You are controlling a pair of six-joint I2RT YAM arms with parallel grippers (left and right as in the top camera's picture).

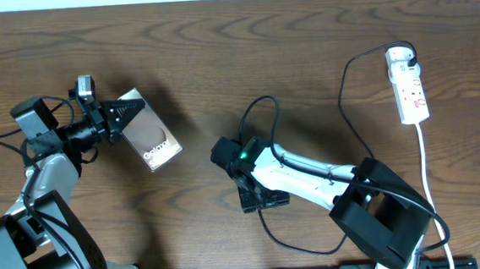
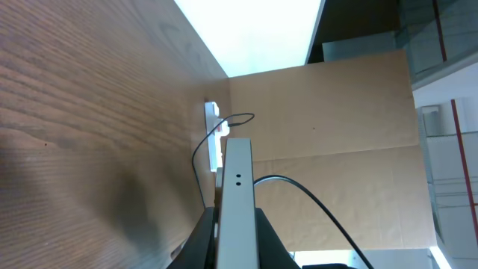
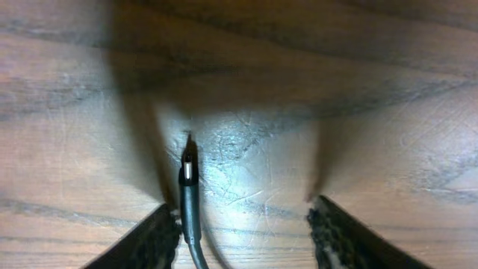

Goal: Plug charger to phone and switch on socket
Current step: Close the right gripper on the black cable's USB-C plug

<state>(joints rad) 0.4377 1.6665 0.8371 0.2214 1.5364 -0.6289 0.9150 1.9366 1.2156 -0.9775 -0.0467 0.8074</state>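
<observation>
The charger's plug (image 3: 188, 176) is near one finger of my open right gripper. Next, I center the fingers over the plug (image 3: 191, 209) before I close them and lift it.
My left gripper (image 1: 123, 119) is shut on one end of the phone (image 1: 158, 143), a silvery glossy slab with white lettering. In the left wrist view the phone (image 2: 237, 172) shows edge-on between the jaws (image 2: 237, 233). My right gripper (image 1: 264, 202) is open and low over the table. In the right wrist view the charger's plug tip (image 3: 187, 170) lies on the wood just inside the left finger, between the open jaws (image 3: 243, 220). The black charger cable (image 1: 257, 106) loops behind the right arm. The white socket (image 1: 409, 84) lies at the far right, also visible in the left wrist view (image 2: 213, 138).
The socket's white cord (image 1: 426, 168) runs down the right side toward the front edge. The charger cable also trails along the front (image 1: 303, 247) near the right arm's base (image 1: 381, 218). A cardboard wall (image 2: 336, 134) stands beyond the table.
</observation>
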